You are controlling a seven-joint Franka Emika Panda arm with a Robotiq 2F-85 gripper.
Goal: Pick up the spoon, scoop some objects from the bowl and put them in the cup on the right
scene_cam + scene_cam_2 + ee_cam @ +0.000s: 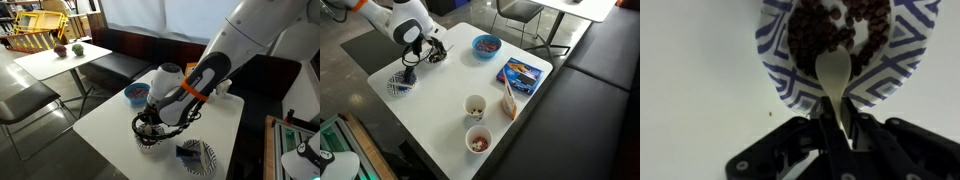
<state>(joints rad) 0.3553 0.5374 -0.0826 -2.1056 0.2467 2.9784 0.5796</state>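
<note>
The spoon's head (834,68) is empty and lies at the near edge of the brown pieces. Next, my gripper raises it and moves over the bowl's middle (847,30) before it scoops.
My gripper (836,128) is shut on the handle of the pale cream spoon (833,70). The spoon's head points into the blue-and-white striped bowl (780,75) and lies at the near edge of the heap of small dark brown pieces (830,25). In both exterior views the gripper (150,122) (432,47) hangs low over the bowl (150,140) (439,55) and hides part of it. Two small whitish cups (475,105) (478,140) stand near the opposite side of the white table. I cannot tell which one is plain.
A blue bowl (486,44) (135,94) stands beyond the striped bowl. A second striped bowl (400,83) (200,156) lies near the table edge. A blue box (520,72) and a brown packet (508,100) lie by the cups. Benches and another table surround the white table (440,110).
</note>
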